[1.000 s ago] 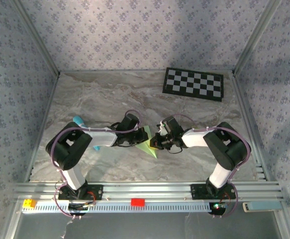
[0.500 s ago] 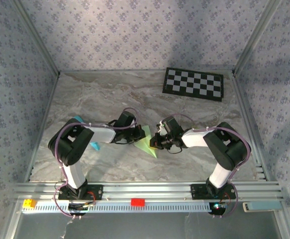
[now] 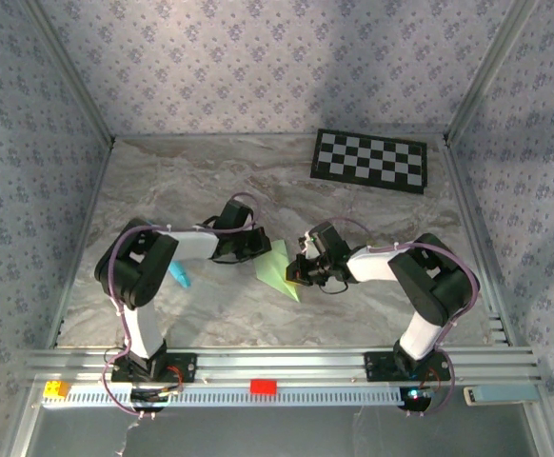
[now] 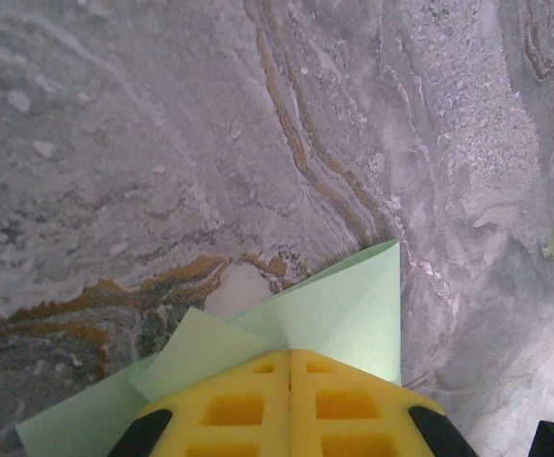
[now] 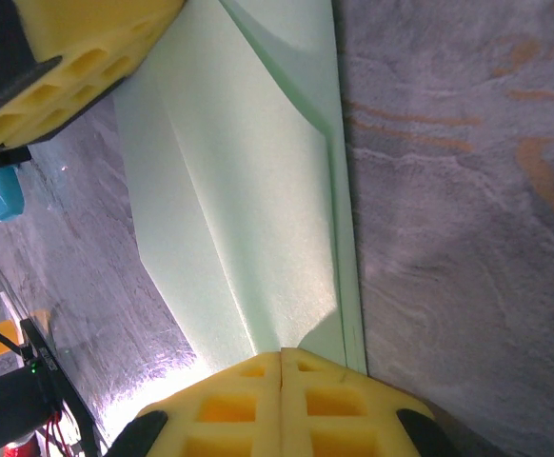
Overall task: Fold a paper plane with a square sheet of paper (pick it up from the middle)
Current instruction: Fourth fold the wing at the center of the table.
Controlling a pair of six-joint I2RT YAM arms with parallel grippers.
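Observation:
The paper's folded flap bows up (image 5: 267,181) in front of the robot's right gripper, so next the left gripper slides back along the flap (image 3: 275,262) and pushes it down flat.
The pale mint-green sheet of paper (image 3: 279,268) lies partly folded on the marble table between the two arms, with creased flaps and a pointed end toward the near side. My left gripper (image 3: 261,249) is shut at the paper's far left edge. In the left wrist view its yellow fingertips (image 4: 290,352) meet where two flaps of the paper (image 4: 353,305) converge. My right gripper (image 3: 294,271) is shut on the paper's right side. In the right wrist view a raised flap of the paper (image 5: 248,190) runs into its closed tips (image 5: 282,354). The left gripper's yellow fingers (image 5: 77,57) show beyond.
A black-and-white checkerboard (image 3: 370,160) lies at the far right of the table. A small cyan-blue stick (image 3: 178,276) rests beside the left arm. Aluminium rails (image 3: 277,362) run along the near edge, and patterned walls enclose the other sides.
My left gripper has moved toward the far side, and its arm has swung that way too. The paper's left part has spread out a little. The right gripper has stayed put.

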